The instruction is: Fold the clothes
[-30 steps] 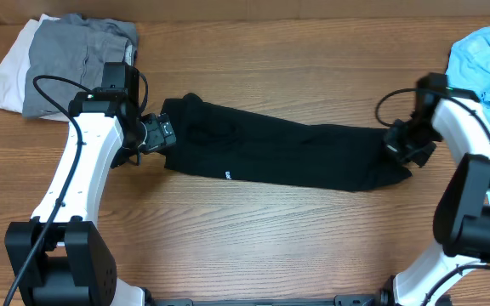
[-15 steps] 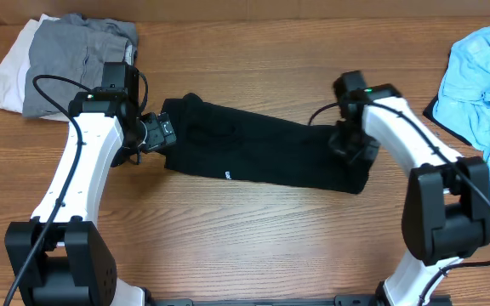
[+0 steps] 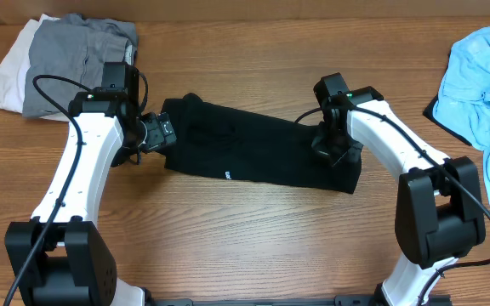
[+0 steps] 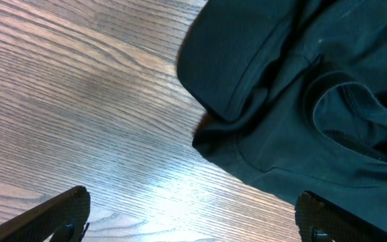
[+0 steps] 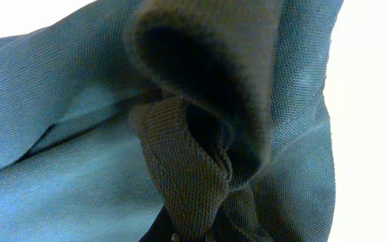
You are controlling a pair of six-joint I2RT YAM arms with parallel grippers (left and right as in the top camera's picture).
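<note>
My right gripper is holding the black shirt's end in a bunch, so it should open, grab the cloth nearer the shirt's outer edge and smooth out the fold.
A black shirt, folded into a long strip, lies across the middle of the wooden table. My right gripper is shut on the shirt's right end and holds it lifted above the strip's right part. In the right wrist view the pinched dark fabric fills the frame, bunched right at my gripper. My left gripper stands open at the strip's left end. In the left wrist view its jaws straddle bare wood, with the shirt's hem just ahead and one finger over the cloth.
A folded grey garment on a white one sits at the back left, behind my left arm. A crumpled light blue garment lies at the right edge.
My right gripper has travelled left with the shirt's right end, doubling it back over the strip, so the strip is shorter. The left arm has not moved.
</note>
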